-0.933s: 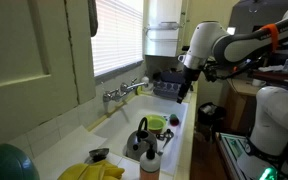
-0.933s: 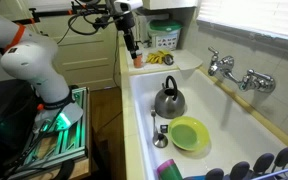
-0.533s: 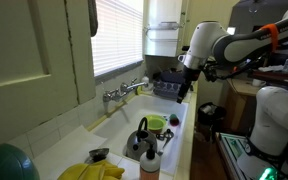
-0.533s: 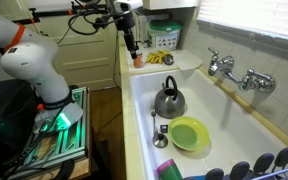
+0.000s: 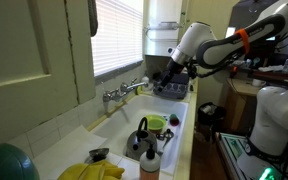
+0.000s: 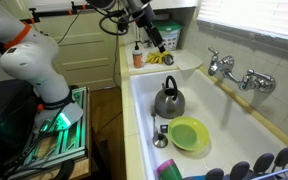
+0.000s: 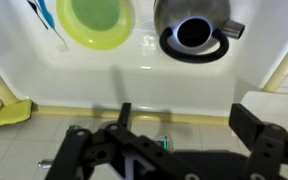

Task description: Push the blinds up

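My gripper should continue to move in and close just under the bottom rail [image 5: 119, 72], because the way from my gripper to the blinds is open [image 6: 220, 48] above the faucet.
The blinds [image 5: 119, 35] are white slats hanging over the window above the sink, with the bottom rail just above the sill. They also show at the top right in an exterior view [image 6: 256, 18]. My gripper [image 5: 168, 76] hangs high over the middle of the sink, well away from the blinds and lower than their rail. It also shows over the sink's middle in an exterior view [image 6: 168, 48]. In the wrist view my gripper [image 7: 189, 125] is open and empty, looking down at the sink's rim and the tiles.
A steel kettle [image 6: 168, 100] and a green plate [image 6: 189, 133] lie in the white sink [image 6: 144, 110]. A faucet [image 5: 124, 92] juts from the wall under the blinds. A cream cabinet door [image 5: 29, 50] stands beside the window. A dish rack [image 5: 174, 88] sits behind my gripper.
My arm has swung toward the window side, and the gripper has tilted and now sits over the sink's middle.
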Robot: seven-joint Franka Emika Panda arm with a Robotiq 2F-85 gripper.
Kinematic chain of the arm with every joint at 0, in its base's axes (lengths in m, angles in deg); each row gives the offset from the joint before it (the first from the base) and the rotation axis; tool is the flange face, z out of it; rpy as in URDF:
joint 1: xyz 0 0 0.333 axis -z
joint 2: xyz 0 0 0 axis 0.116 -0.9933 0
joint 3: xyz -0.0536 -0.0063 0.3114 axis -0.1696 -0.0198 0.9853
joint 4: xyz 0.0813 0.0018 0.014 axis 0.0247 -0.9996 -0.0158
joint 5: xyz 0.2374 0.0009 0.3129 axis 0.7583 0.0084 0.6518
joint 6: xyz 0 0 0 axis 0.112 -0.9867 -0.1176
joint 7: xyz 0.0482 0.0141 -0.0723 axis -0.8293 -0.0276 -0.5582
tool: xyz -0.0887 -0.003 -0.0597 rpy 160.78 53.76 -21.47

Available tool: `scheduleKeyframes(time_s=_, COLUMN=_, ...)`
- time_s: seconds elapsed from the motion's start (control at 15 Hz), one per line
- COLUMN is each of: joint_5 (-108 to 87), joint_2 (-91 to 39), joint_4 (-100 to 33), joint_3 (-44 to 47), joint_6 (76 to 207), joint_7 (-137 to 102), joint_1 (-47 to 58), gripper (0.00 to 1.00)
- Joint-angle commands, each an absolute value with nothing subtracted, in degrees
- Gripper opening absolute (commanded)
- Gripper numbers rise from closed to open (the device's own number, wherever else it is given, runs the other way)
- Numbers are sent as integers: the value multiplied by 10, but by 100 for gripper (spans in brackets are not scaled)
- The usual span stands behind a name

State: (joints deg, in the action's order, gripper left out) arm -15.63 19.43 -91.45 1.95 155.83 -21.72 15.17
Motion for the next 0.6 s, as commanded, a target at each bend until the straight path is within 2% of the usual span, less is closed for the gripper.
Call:
scheduleKeyframes(time_s=0.0, joint_5=-162, joint_2=50, joint_4=-812, joint_3=-6, joint_6=1633, joint_7=-269, joint_1=147, gripper=100)
scheduleKeyframes(time_s=0.53, joint_5=-100, joint_2=-189, joint_4=-604, joint_3=-9, joint_6=1745, joint_7=-353, joint_1=147, gripper=100)
